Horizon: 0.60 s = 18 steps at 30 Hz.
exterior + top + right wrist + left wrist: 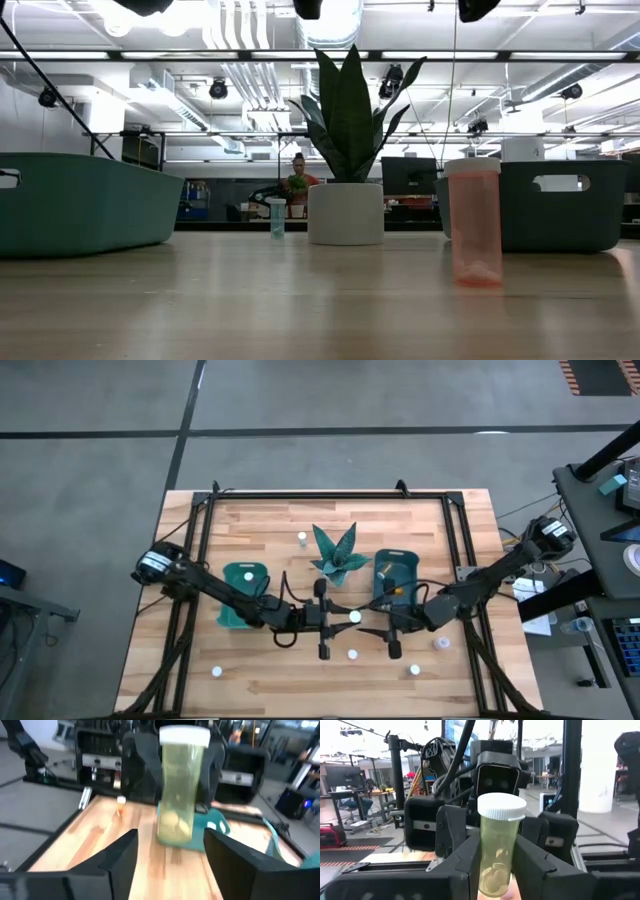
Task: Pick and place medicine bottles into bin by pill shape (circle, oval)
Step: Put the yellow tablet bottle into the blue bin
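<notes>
My left gripper is holding the yellow-green bottle, but it belongs in the bin [398, 567] beside my right gripper, so my right gripper should first take the bottle's cap.
My left gripper [343, 618] is shut on a medicine bottle [499, 845] with a white cap and a clear yellow-green body, pale pills at its bottom. It is raised above the table's middle. My right gripper [370, 622] faces it from the right, open. In the right wrist view the bottle [179, 790] stands just beyond my right gripper's spread fingers [172, 857], not touching them. Other small white-capped bottles stand upright on the table, at the front [352, 654], front right [414, 670], [441, 643], front left [216, 671] and back [301, 539]. My left gripper pinches the bottle's body [485, 865] between its two fingers, on opposite sides below the cap. The fingers come level from the table's left. The bottle stands upright with its cap [501, 806] up, lifted clear of the table.
Two teal bins stand mid-table, one on the left [243, 595] and one on the right [396, 572], with a teal spiky plant ornament [335, 555] between them. An orange bottle [475, 220] stands close in the low view. A black frame edges the table.
</notes>
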Tool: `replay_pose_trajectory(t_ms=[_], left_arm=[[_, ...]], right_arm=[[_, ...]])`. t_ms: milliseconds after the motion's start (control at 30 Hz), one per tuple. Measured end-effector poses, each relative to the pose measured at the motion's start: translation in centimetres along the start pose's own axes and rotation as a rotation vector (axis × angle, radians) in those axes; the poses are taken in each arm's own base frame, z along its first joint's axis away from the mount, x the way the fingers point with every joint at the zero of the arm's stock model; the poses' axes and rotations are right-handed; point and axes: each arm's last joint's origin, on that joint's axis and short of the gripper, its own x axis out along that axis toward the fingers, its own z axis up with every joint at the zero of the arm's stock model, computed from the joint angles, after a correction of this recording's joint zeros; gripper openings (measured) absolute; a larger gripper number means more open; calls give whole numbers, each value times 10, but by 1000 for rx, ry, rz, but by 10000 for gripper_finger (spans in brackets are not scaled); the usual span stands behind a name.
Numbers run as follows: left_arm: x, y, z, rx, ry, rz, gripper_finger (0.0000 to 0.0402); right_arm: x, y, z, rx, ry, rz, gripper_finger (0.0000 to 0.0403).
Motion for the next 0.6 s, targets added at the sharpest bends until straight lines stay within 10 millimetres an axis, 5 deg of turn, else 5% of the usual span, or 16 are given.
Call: replay_pose_trajectory(t_ms=[300,600], left_arm=[[-6,6,-21,122,276,55,75],[-6,9,-23,109,289,67,75]], right_arm=[[-21,-11,14,94,132,9,234],[-4,-5,15,37,158,-89,224]])
